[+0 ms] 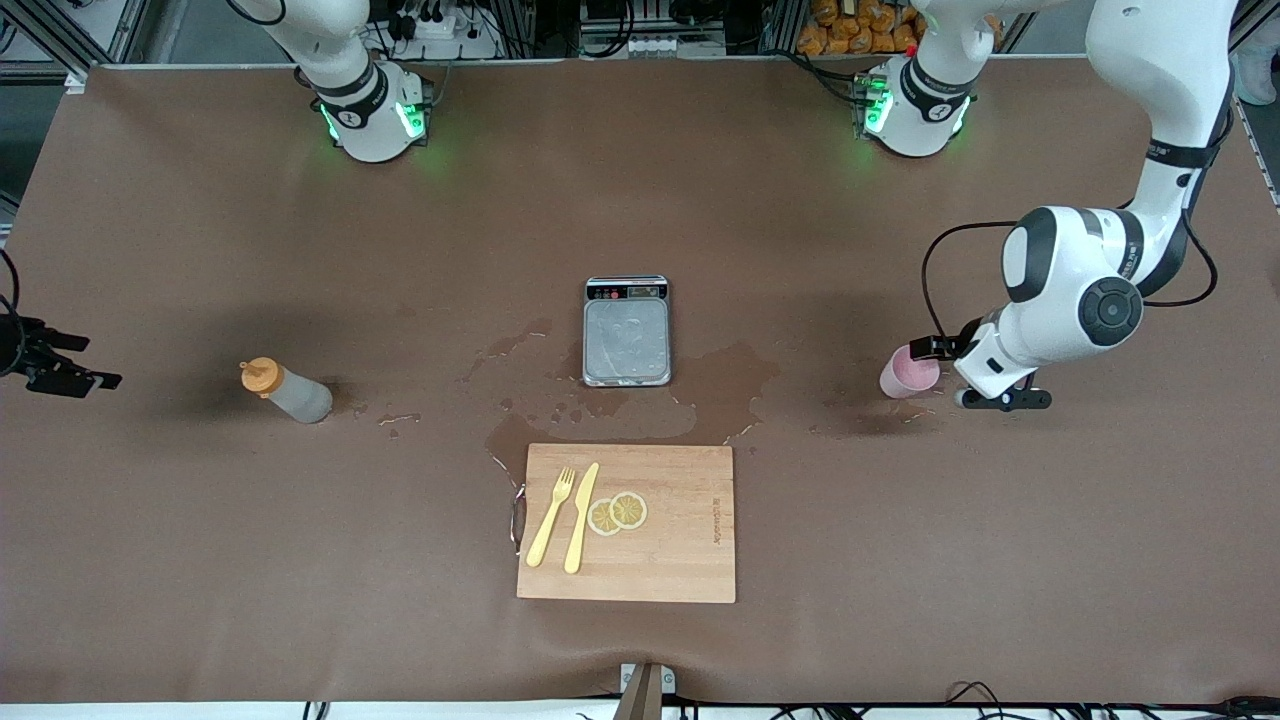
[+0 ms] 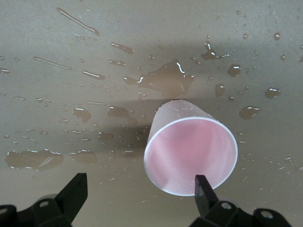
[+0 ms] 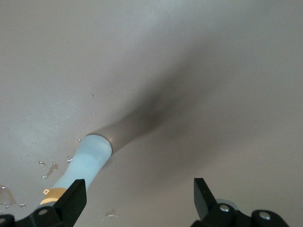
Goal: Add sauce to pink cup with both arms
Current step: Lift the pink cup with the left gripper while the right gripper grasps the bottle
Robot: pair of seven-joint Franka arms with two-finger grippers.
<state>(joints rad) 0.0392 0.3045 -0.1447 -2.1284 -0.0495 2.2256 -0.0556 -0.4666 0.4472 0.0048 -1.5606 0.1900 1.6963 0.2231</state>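
The pink cup's opening has one open finger over it, and the other finger is outside the cup's side, so my left gripper should continue to go in and close on that side.
The pink cup stands upright on the table toward the left arm's end. My left gripper is open, low and right beside it. In the left wrist view the cup lies off centre, its rim under one fingertip of the open left gripper. The sauce bottle with its orange cap stands toward the right arm's end. My right gripper is open, apart from the bottle, at the table's end. In the right wrist view the bottle shows by one finger of the open right gripper.
A grey scale sits mid-table. Nearer the camera lies a wooden cutting board with a yellow fork, a knife and lemon slices. Wet patches spread around the scale and the cup.
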